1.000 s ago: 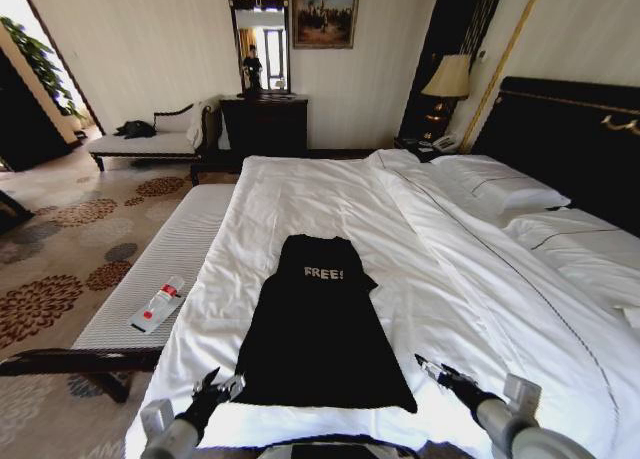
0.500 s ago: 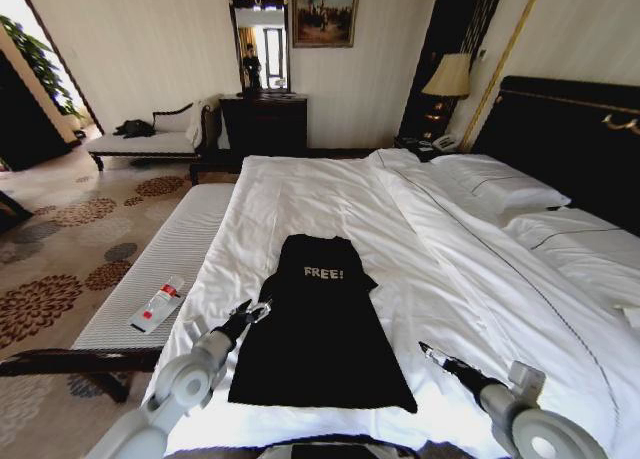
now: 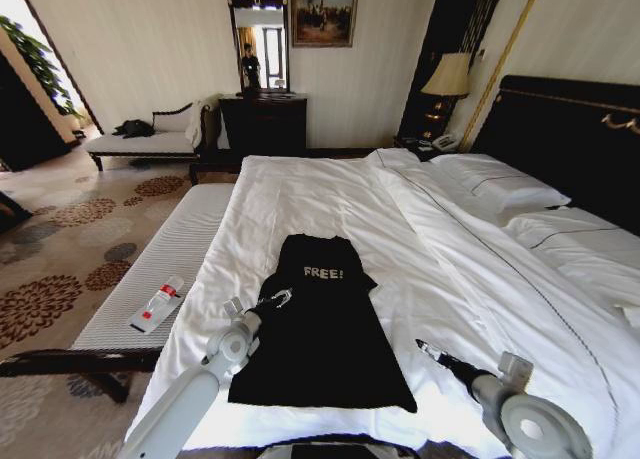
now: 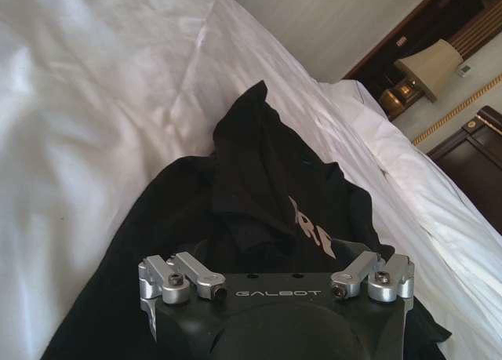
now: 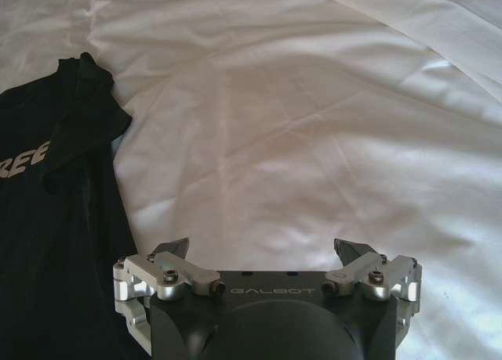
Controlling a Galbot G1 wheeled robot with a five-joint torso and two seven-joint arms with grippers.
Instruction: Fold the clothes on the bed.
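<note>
The black T-shirt's sleeve (image 4: 241, 136) will open outward while the T-shirt's body stays in place when the robot pulls, since a limp flap (image 4: 245, 187) lies folded beside the lettering.
The clothes are one black T-shirt (image 3: 320, 324) with white "FREE!" lettering, lying flat and narrow on the bed (image 3: 450, 269), its sleeves tucked inward. My left gripper (image 3: 277, 300) hovers open over the shirt's left edge, just below the lettering. The left wrist view has the left gripper (image 4: 274, 258) above the bunched black T-shirt (image 4: 259, 172), with nothing between its fingers. My right gripper (image 3: 425, 350) is open above bare white sheet to the right of the shirt's lower half. From the right wrist camera, the right gripper (image 5: 263, 250) is over the sheet, the T-shirt (image 5: 55, 195) off to one side.
A pale ribbed bench (image 3: 180, 249) runs along the bed's left side and carries a small white-and-red object (image 3: 158, 304). White pillows (image 3: 500, 189) and the dark headboard (image 3: 570, 129) are to the right. A dark dresser (image 3: 262, 124) and a chaise longue (image 3: 150, 139) stand across the room.
My left arm has reached forward from the bed's near edge to the shirt's left edge by the lettering. The right gripper has barely shifted. The shirt lies as before.
</note>
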